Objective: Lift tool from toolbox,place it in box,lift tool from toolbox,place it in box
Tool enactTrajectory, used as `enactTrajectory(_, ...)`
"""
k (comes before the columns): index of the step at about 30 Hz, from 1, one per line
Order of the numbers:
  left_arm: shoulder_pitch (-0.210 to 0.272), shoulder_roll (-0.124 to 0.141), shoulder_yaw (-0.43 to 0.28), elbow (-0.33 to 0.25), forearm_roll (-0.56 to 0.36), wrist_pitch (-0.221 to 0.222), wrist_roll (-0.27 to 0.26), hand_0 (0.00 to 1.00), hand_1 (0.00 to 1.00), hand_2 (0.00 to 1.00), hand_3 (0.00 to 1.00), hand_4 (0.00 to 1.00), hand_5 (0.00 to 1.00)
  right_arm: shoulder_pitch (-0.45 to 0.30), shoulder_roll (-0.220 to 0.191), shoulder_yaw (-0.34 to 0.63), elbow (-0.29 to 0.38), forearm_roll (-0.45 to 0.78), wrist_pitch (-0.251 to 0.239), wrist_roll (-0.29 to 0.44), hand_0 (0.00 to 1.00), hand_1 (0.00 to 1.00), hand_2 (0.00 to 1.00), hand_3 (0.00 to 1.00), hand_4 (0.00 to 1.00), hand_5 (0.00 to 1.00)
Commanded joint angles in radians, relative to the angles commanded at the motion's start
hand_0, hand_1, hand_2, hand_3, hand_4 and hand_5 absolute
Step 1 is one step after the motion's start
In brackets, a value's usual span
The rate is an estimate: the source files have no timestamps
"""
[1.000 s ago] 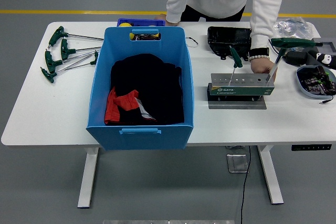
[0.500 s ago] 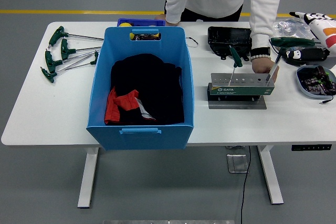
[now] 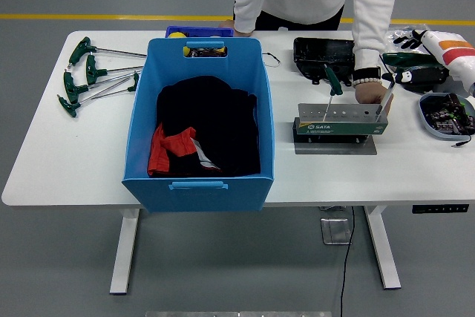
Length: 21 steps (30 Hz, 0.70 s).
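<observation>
I expect the T-handle key [image 3: 408, 59] to slide out lengthwise and leave the tool rack standing when I lift, because the straight shank [image 3: 386, 99] leans in an open hole.
A grey and green tool rack [image 3: 338, 121] stands on the table right of the big blue box [image 3: 261, 109]. One green T-handle key [image 3: 332, 81] stands in its left part. A second T-handle key [image 3: 410, 58] stands at its right end, with its handle pointing right. My right hand [image 3: 407, 55] reaches in from the right edge, with fingers spread above the green handle and the thumb below it, not closed on it. A person's hand [image 3: 370, 92] rests on the rack's right end. My left arm is out of view.
The blue box holds black and red cloth [image 3: 204, 128]. Several green T-handle keys [image 3: 89, 72] lie at the table's left. A black tray [image 3: 323, 56] sits behind the rack, a grey bowl of parts [image 3: 429, 118] at the right and a small blue bin [image 3: 198, 32] behind the box.
My right hand has moved in from the right edge to the handle of the right T-handle key. The person's hand stays on the rack.
</observation>
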Motion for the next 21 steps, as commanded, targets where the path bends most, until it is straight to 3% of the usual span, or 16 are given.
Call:
enactTrajectory(2,-0.002,0.000,0.005,0.000,-0.003,0.001,-0.001,0.723,0.816,0.883,0.887,0.998,0.736,0.016,0.009,-0.021,-0.021,0.003,0.003,-0.003,0.623,0.567,0.585,0.678,0.998,0.709)
enactTrajectory(3,-0.002,0.001,0.006,0.000,-0.004,0.001,-0.001,0.720,0.814,0.881,0.886,0.998,0.734,0.023,0.013,-0.032,-0.032,0.006,0.006,-0.005,0.571,0.505,0.500,0.633,0.998,0.732)
enactTrajectory(8,-0.007,0.002,0.008,-0.002,-0.002,0.004,-0.002,0.720,0.814,0.881,0.886,0.998,0.734,0.049,0.029,-0.072,-0.077,0.006,0.027,-0.025,0.571,0.505,0.500,0.633,0.998,0.732)
enactTrajectory(9,-0.007,0.002,0.010,-0.002,-0.003,0.004,-0.003,0.720,0.814,0.881,0.884,0.998,0.734,0.052,0.030,-0.079,-0.081,0.004,0.030,-0.029,0.521,0.429,0.409,0.533,0.998,0.801)
enactTrajectory(14,-0.011,0.003,0.016,-0.002,-0.007,0.007,-0.005,0.720,0.814,0.881,0.884,0.998,0.734,0.060,0.037,-0.102,-0.094,-0.013,0.029,-0.043,0.521,0.429,0.409,0.533,0.998,0.801)
enactTrajectory(15,-0.011,0.004,0.019,-0.003,-0.010,0.008,-0.006,0.712,0.811,0.875,0.882,0.998,0.735,0.062,0.040,-0.107,-0.099,-0.014,0.028,-0.045,0.442,0.357,0.329,0.429,0.998,0.858)
enactTrajectory(20,-0.016,0.006,0.023,-0.006,-0.009,0.012,-0.006,0.712,0.811,0.875,0.882,0.998,0.735,0.070,0.057,-0.131,-0.124,-0.007,0.011,-0.054,0.442,0.357,0.329,0.429,0.998,0.858)
enactTrajectory(21,-0.016,0.006,0.023,-0.006,-0.007,0.012,-0.005,0.709,0.809,0.875,0.880,0.998,0.733,0.070,0.058,-0.132,-0.126,-0.007,0.010,-0.055,0.358,0.281,0.270,0.346,0.998,0.887)
